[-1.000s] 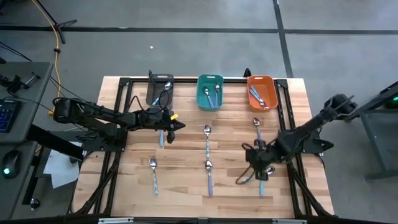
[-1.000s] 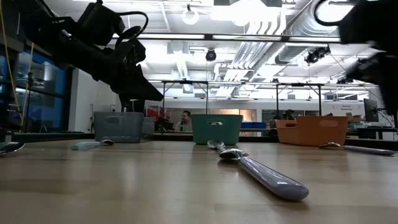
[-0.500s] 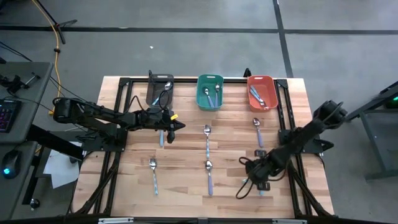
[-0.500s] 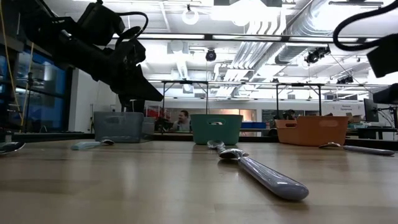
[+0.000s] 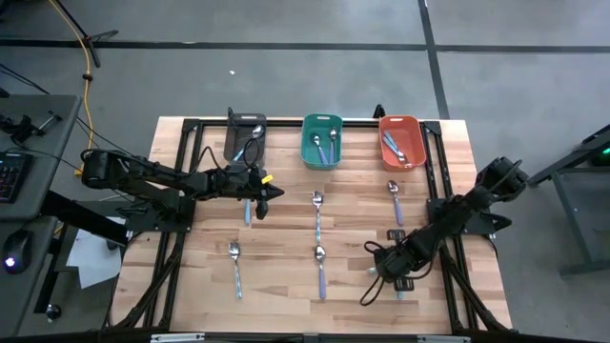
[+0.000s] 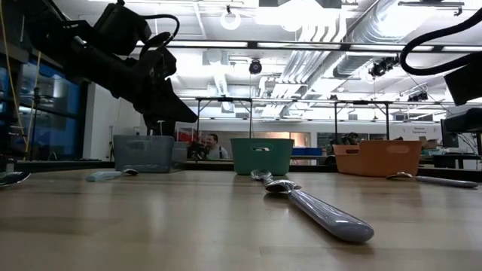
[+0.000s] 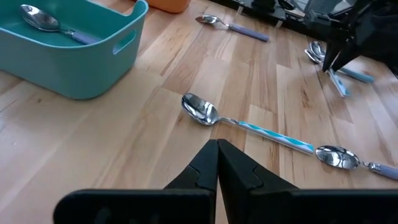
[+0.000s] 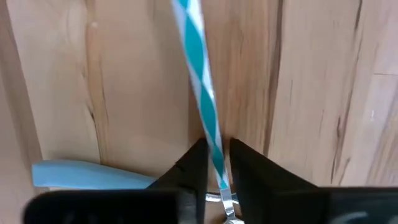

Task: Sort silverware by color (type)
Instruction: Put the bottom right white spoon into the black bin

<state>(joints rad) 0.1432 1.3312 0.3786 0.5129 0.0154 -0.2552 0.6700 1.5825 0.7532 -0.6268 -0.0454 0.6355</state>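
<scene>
My left gripper needs to take the striped spoon by its free handle end (image 7: pixel 342 90) once I lift it and hand it over, because the dark grey bin (image 5: pixel 247 141) is too far away for my right gripper to reach.
Near the table's right front, my right gripper (image 5: pixel 398 270) points down and is shut on a spoon with a teal-and-white striped handle (image 8: pixel 202 93) that lies on the wood. A second spoon with a light-blue handle (image 8: pixel 93 175) lies right beside it. My left gripper (image 5: pixel 272 191) hovers shut at the left, above and beside a light-blue spoon (image 5: pixel 247 210). More spoons lie flat on the table: a teal-striped one (image 7: pixel 249 124), two lilac ones (image 5: pixel 321 269) (image 5: pixel 395 198) and a light-blue one (image 5: pixel 234 263). My right gripper pinches the striped handle between its two fingers at the end next to the metal neck (image 8: pixel 219 169). The fingers (image 8: pixel 194 163) come from above, pointing down, and lie across the handle. The spoon rests flat on the table.
Three small bins stand in a row at the far edge, each with spoons inside: dark grey (image 5: pixel 233 143), teal (image 5: pixel 307 143) and orange (image 5: pixel 416 143). A black frame (image 5: pixel 181 162) runs along the table's edges. Bare wood lies between the spoon columns.
My right gripper has gone down and toward the table's near edge, onto the pair of spoons at the right front. The spoons on the table lie as before.
</scene>
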